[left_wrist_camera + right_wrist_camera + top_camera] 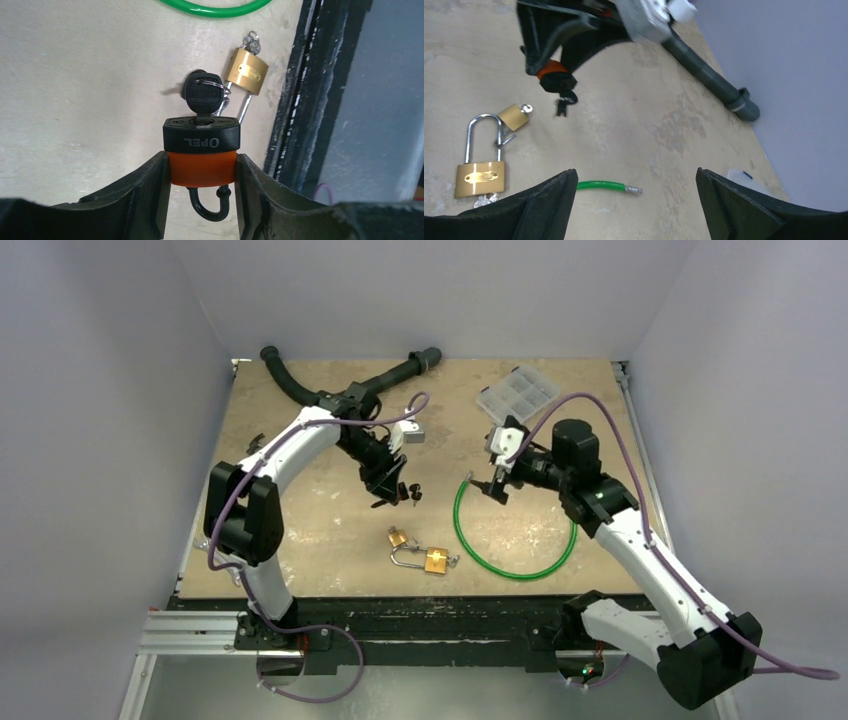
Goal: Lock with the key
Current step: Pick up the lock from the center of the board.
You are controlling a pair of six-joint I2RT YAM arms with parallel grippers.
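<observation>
The black shackle (212,216) points out sideways from the fingertips of my left gripper. I should move the padlock across and let my right gripper take the orange body (202,169) first.
An orange padlock with a black cap (202,140) sits between my left gripper's (202,172) fingers, which are shut on its orange body. A black key (202,94) with a ring stands in the keyhole on the cap, pointing out sideways toward my right gripper's side. The black shackle (207,202) points out sideways on the opposite side from the key; I cannot tell whether its short end is seated. From above, the left gripper (386,486) hovers over mid-table with the key (413,492) at its tip. My right gripper (497,486) stands open to its right, apart from the padlock (555,80), above the metal-tipped end of a green cable (606,186).
The green cable (515,570) loops across the right of the table. A large brass padlock (436,560) and a small one (398,537) lie near the front edge. A clear plastic box (517,395) and a black pipe (300,390) sit at the back.
</observation>
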